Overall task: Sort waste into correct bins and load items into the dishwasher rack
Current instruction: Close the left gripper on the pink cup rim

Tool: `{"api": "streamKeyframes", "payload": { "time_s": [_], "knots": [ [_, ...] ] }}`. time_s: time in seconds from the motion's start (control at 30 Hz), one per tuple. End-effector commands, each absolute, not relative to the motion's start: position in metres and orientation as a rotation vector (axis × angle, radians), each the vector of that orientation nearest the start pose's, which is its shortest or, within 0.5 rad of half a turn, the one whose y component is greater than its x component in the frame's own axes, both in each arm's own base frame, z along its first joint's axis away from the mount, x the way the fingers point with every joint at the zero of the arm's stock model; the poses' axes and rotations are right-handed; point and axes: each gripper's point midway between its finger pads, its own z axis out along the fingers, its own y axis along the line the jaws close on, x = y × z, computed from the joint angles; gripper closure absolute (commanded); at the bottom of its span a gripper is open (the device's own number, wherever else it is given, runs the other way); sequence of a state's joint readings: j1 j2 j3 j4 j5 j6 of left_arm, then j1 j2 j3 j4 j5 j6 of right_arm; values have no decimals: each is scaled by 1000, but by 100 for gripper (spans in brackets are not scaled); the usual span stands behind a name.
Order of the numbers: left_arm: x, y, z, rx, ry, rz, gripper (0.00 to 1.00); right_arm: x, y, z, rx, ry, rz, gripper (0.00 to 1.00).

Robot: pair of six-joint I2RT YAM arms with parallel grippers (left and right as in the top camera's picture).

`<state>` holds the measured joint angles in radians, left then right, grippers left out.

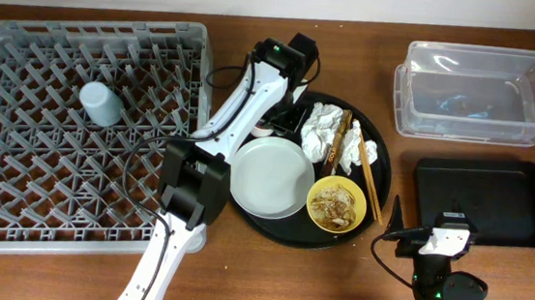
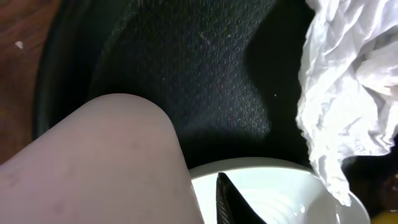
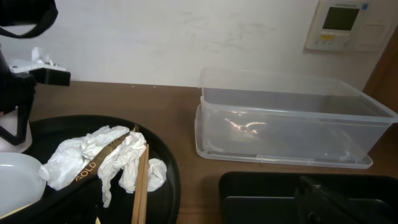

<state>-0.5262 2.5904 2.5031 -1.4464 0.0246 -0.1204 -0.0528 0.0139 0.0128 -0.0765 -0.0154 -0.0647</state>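
Note:
My left gripper is too far down along the pink cup's side (image 2: 109, 162). Next, I open it, move back up and grab the cup's rim with one finger inside.
My left gripper (image 1: 272, 121) reaches down onto the round black tray (image 1: 285, 231) at its back left. In the left wrist view a pink cup (image 2: 106, 168) fills the lower left. One dark finger (image 2: 227, 202) stands just right of it, with a thin strip of the grey plate (image 2: 273, 193) between them. The other finger is hidden. A crumpled napkin (image 2: 348, 93) lies to the right. On the tray are the plate (image 1: 270, 176), a yellow bowl (image 1: 338, 204) holding food scraps, napkins (image 1: 323, 131) and chopsticks (image 1: 368, 169). My right gripper (image 1: 392, 224) rests open and empty, right of the tray.
The grey dishwasher rack (image 1: 93, 30) fills the left side, with a light-blue cup (image 1: 102, 103) upside down in it. A clear tub (image 1: 475, 90) stands at the back right, and a shallow black tray (image 1: 482, 200) in front of it.

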Motion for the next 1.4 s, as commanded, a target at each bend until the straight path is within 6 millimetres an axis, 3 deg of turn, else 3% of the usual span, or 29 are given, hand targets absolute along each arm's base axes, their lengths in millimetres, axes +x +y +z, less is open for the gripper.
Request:
{"api": "streamKeyframes", "payload": {
  "time_s": [0.0,0.13,0.4,0.63,0.73,0.8,0.87,1.23,1.37],
  "knots": [
    [441,-259,64,620,3000,-56,81,246,-14,155,-14,1652,-94,1],
    [444,-260,77,616,2975,-68,81,246,-14,155,-14,1652,-94,1],
    [440,-258,77,619,2994,-59,81,246,-14,155,-14,1652,-94,1],
    [437,-256,54,628,3042,-33,81,246,-14,155,-14,1652,-94,1],
    [438,-254,53,627,3040,-12,81,246,-14,155,-14,1652,-94,1],
    [439,-254,56,625,3031,-16,82,246,-14,155,-14,1652,-94,1],
    [442,-253,58,618,3024,-16,90,246,-14,155,-14,1652,-94,1],
    [446,-247,89,586,2987,-36,94,246,-14,155,-14,1652,-94,1],
    [445,-246,91,587,2992,-34,96,246,-14,155,-14,1652,-94,1]
  ]
}}
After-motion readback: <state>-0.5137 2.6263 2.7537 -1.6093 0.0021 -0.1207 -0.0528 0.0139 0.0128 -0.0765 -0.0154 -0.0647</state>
